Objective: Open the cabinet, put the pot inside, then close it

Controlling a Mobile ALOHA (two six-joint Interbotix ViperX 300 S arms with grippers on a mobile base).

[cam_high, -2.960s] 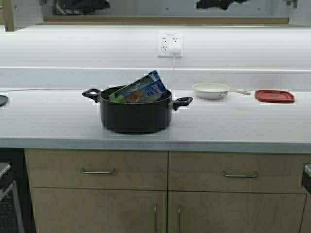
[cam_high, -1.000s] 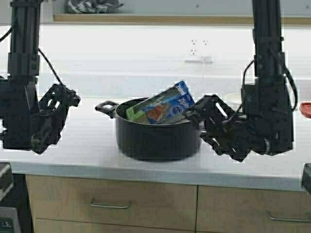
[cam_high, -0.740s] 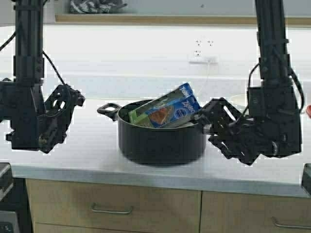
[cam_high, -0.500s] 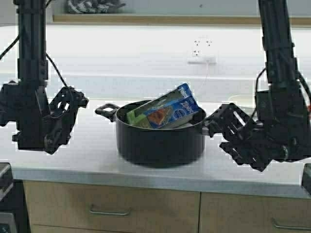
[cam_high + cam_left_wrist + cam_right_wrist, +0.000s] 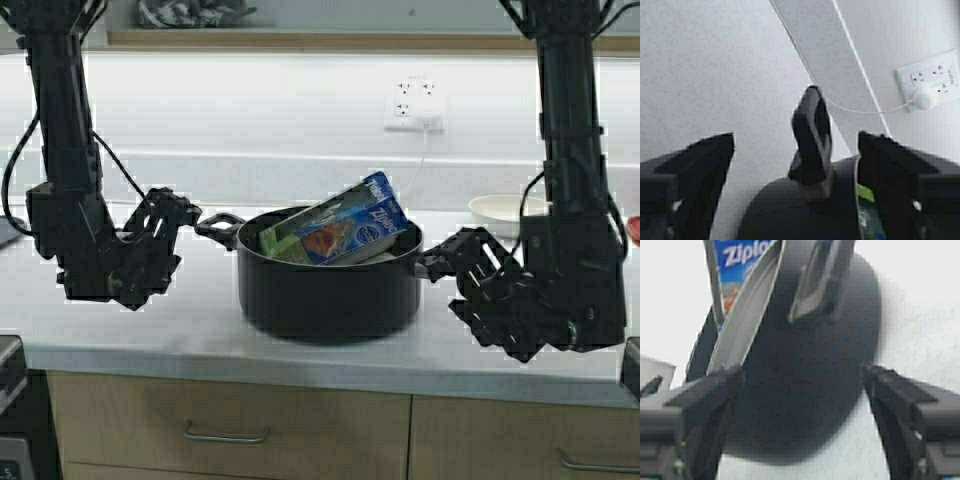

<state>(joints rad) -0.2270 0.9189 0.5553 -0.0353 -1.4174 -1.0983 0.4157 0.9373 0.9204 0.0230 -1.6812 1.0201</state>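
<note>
The blue Ziploc box (image 5: 350, 225) should come along inside the black pot when I lift the pot, because its lower end (image 5: 322, 260) is below the pot's rim.
The black pot (image 5: 330, 292) stands on the white counter (image 5: 150, 330) with a blue Ziploc box (image 5: 335, 225) leaning inside it. My left gripper (image 5: 188, 214) is open, level with the pot's left loop handle (image 5: 222, 228) and just short of it. In the left wrist view that handle (image 5: 812, 135) stands between the fingers (image 5: 695, 170). My right gripper (image 5: 447, 262) is open at the pot's right side. In the right wrist view the pot wall (image 5: 810, 365) fills the gap and the right handle (image 5: 820, 280) lies ahead. The cabinet's open inside shows above its tan lower edge (image 5: 350, 40), with a grey bundle in it.
A small white pan (image 5: 498, 212) sits behind my right arm, with a red lid (image 5: 634, 225) at the right edge. A wall socket with a white plug (image 5: 415, 105) is behind the pot. Tan drawers with bar handles (image 5: 225, 435) lie below the counter.
The robot has driven closer to the counter. Both arms have come down and moved inward, so the open grippers now flank the pot's handles. The pot has not moved.
</note>
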